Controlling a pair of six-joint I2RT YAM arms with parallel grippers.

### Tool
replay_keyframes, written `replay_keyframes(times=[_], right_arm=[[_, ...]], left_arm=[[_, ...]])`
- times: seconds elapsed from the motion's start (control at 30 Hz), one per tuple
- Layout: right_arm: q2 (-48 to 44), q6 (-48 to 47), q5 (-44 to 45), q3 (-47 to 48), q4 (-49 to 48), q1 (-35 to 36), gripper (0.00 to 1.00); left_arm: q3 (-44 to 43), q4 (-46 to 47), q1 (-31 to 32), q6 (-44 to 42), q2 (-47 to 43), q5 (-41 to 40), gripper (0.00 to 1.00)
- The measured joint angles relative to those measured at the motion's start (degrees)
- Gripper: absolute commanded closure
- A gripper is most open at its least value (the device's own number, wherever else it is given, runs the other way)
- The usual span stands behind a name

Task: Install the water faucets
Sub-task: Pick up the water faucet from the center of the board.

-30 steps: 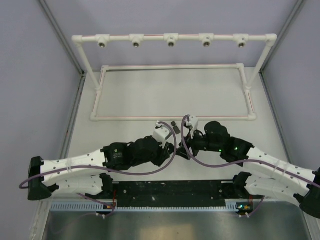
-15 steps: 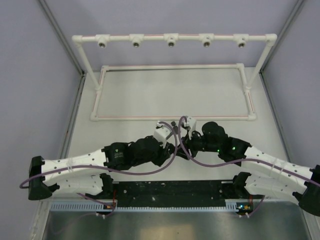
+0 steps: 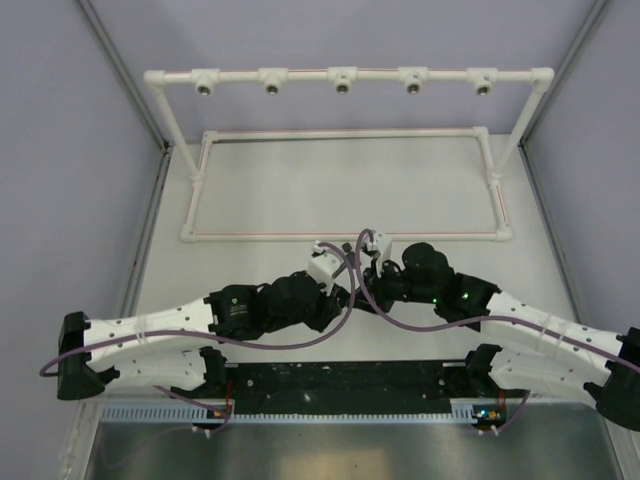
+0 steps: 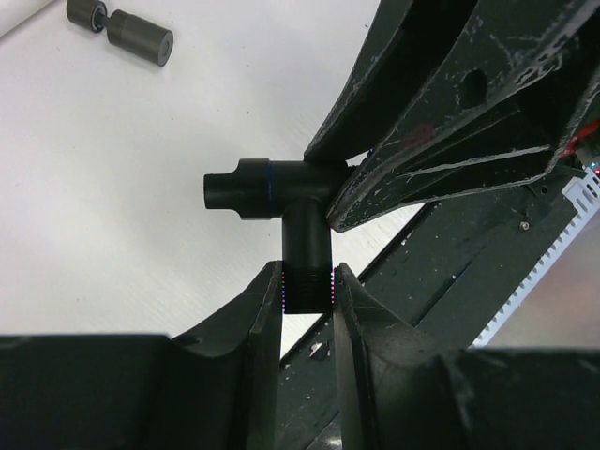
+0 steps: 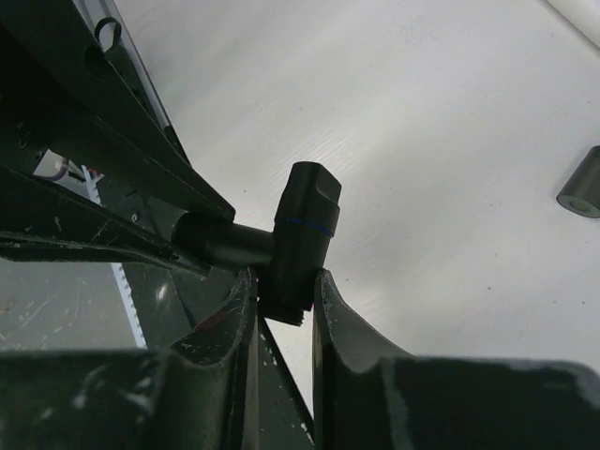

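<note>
Next, my left gripper opens while my right gripper turns the faucet, and then takes hold of the stem along its length, because my left gripper now holds the stem at a slant.
The T-shaped black faucet hangs above the table between both grippers. My left gripper is shut on its threaded stem. My right gripper is shut on one end of its crossbar. In the top view the two grippers meet at the table's middle front, left and right. The short stubby cylinder faucet lies on the table beyond them and also shows in the right wrist view.
A white pipe frame stands at the back, its top bar carrying several round metal-ringed sockets. Its rectangular base lies on the table just beyond the grippers. A black strip runs along the near edge between the arm bases.
My right arm has shifted a little to the left, closer to the left gripper. The left arm has hardly moved.
</note>
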State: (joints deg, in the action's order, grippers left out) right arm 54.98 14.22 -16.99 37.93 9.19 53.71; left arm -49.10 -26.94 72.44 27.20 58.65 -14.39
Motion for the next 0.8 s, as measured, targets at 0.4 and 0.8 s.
replay_keyframes(times=[0.4, 0.8], right_arm=[[0.9, 5.1, 2.3, 0.0, -2.2, 0.0, 1.00], [0.6, 11.0, 6.6, -2.8, -2.1, -0.8, 1.00]], left_arm=[[0.3, 0.2, 0.0, 0.3, -2.1, -3.1, 0.68], [0.9, 6.8, 0.0, 0.7, -8.7, -4.5, 0.32]])
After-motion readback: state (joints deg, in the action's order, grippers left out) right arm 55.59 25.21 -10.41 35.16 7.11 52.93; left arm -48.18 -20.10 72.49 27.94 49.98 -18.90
